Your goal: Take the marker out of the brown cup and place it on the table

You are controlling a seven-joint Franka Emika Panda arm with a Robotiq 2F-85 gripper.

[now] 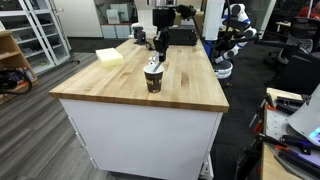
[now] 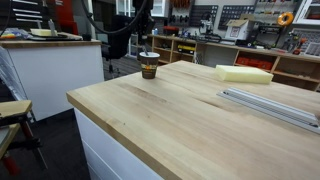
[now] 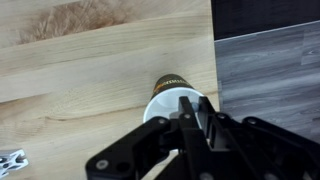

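The robot's gripper has hold of the marker's top above the brown cup's opening [image 1: 154, 69], so it should go on lifting until the marker's tip is clear of the cup's rim, then let go over the open wood [image 2: 143, 95].
The brown cup [image 1: 153, 79] stands upright on the light wooden table [image 1: 120, 95], near its edge. It also shows in an exterior view [image 2: 149, 67] and in the wrist view [image 3: 171, 88], where I look down into its pale inside. My gripper [image 1: 158, 52] hangs straight above the cup's mouth. In the wrist view its fingers [image 3: 190, 112] are closed together over the cup. A thin grey stick, the marker [image 1: 155, 62], runs from the fingertips down into the cup. The fingers hide most of it in the wrist view.
A pale yellow block [image 1: 110, 57] lies further along the table and shows in the other exterior view too [image 2: 244, 73]. A metal rail [image 2: 270, 105] lies on the top. In the wrist view the table edge and grey floor [image 3: 265, 70] are right beside the cup.
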